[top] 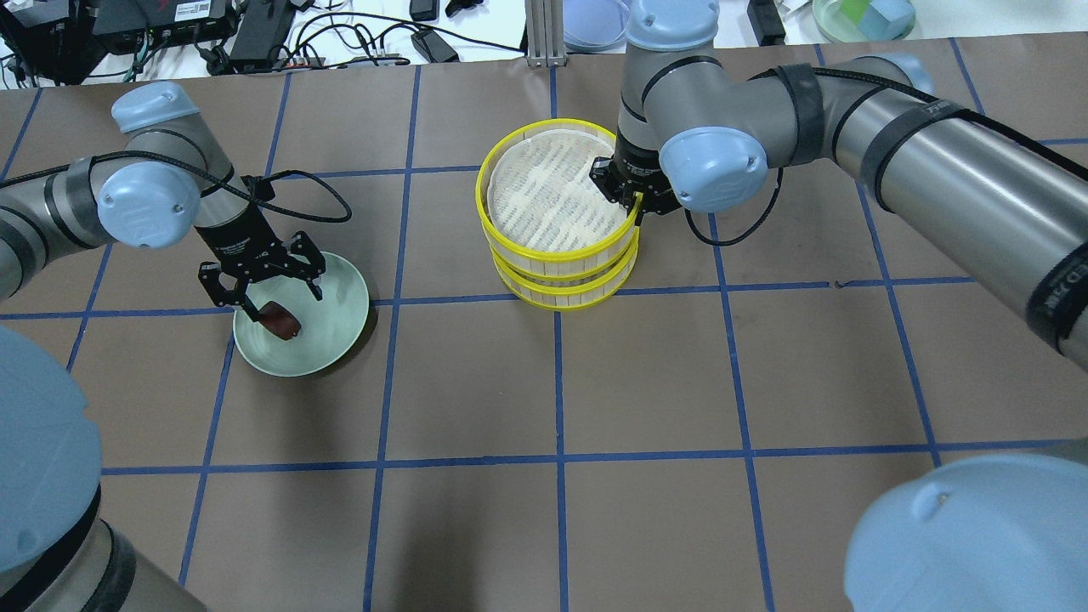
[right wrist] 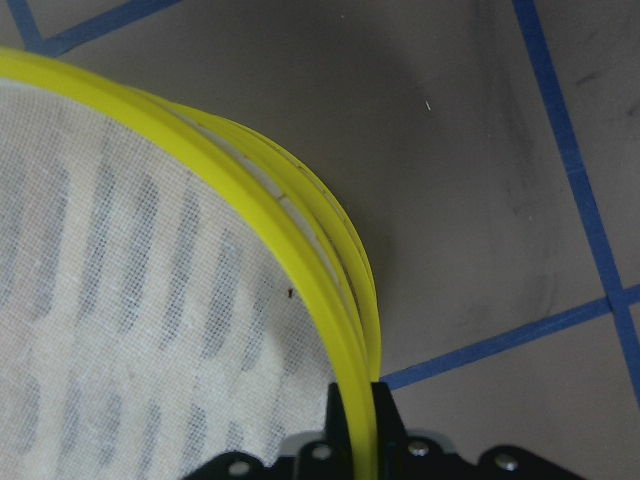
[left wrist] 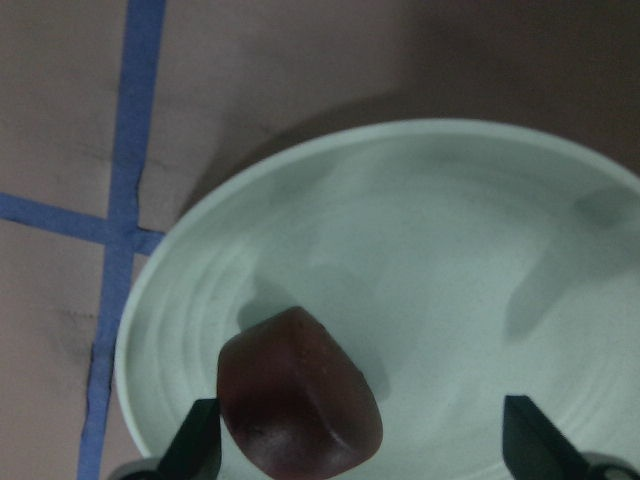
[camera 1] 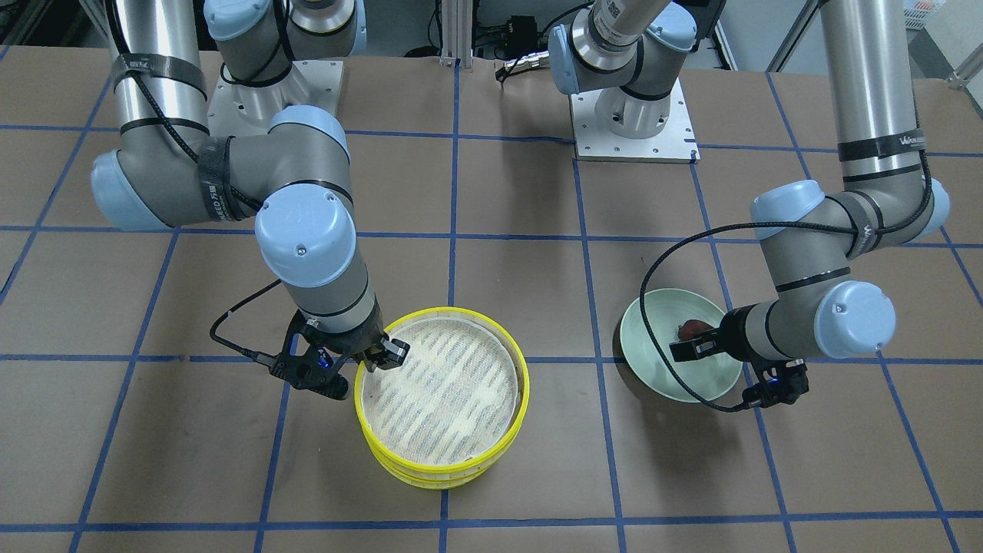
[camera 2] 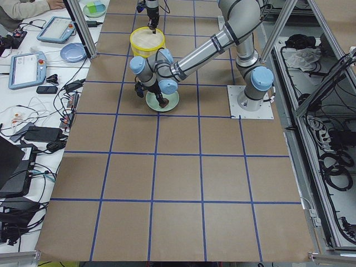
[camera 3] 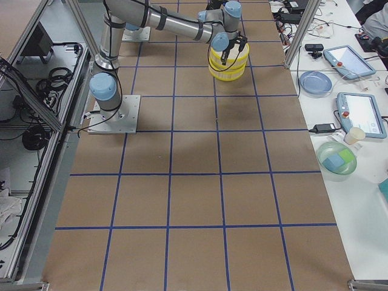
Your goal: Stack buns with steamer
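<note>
My gripper will squash the dark reddish-brown bun (left wrist: pixel 299 396) thin between its fingers when I lift it, since the bun shows a creased, dented side (left wrist: pixel 322 388).
Two yellow-rimmed steamer tiers stand stacked at mid-table: the upper tier (top: pixel 552 191) (camera 1: pixel 441 392) shows its striped liner and rests on the lower tier (top: pixel 561 289) (camera 1: pixel 430 476). My right gripper (top: pixel 633 212) (camera 1: pixel 376 361) (right wrist: pixel 358 420) is shut on the upper tier's yellow rim. The dark reddish-brown bun (top: pixel 280 320) (left wrist: pixel 300 400) (camera 1: pixel 691 329) lies in the pale green plate (top: pixel 331 340) (left wrist: pixel 450 250) (camera 1: pixel 660 376). My left gripper (top: pixel 279 299) (left wrist: pixel 360 440) is open just above the plate, fingers either side of the bun. The cream-white bun is hidden.
The table is brown paper with a blue tape grid. Both arm base plates (camera 1: pixel 633 115) stand at the robot's side. A side bench beyond the table's far edge holds tablets, cables and a blue dish (camera 3: pixel 314 80).
</note>
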### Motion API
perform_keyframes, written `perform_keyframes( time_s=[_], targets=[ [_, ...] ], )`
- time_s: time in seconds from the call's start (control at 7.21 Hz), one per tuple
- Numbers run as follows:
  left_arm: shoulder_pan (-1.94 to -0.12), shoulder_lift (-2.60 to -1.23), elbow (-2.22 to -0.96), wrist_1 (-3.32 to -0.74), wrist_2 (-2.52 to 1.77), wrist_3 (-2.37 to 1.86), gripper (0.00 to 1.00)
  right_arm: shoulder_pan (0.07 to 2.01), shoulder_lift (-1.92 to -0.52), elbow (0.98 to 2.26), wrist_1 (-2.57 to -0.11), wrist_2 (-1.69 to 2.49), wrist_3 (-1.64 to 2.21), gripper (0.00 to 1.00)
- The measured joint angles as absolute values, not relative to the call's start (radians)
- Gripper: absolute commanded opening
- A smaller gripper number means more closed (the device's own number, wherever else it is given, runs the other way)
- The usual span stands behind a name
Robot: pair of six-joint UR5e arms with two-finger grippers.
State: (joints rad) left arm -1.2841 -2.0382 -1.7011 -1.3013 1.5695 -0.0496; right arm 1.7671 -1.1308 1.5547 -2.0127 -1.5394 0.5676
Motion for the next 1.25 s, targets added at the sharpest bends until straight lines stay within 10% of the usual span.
perform_keyframes(
  time_s=[0.14, 0.28, 0.55, 1.25],
  targets=[
    [-1.279, -2.045, -1.692, -1.3, 1.572, -0.052, 1.0, 1.767, -1.13, 1.555, -2.013, -1.542, 0.568, 0.0],
    [-1.277, -2.055, -1.688, -1.299, 1.571, -0.057, 0.77, 1.767, -1.13, 1.555, -2.014, -1.549, 0.569, 0.0],
    [-1.276, -2.073, -1.687, -1.286, 1.562, -0.078, 0.0, 1.767, -1.129, 1.555, -2.015, -1.555, 0.568, 0.0],
    [-1.277, -2.064, -1.671, -1.234, 1.544, -0.109, 0.0, 1.767, -1.116, 1.569, -2.021, -1.557, 0.568, 0.0]
  ],
)
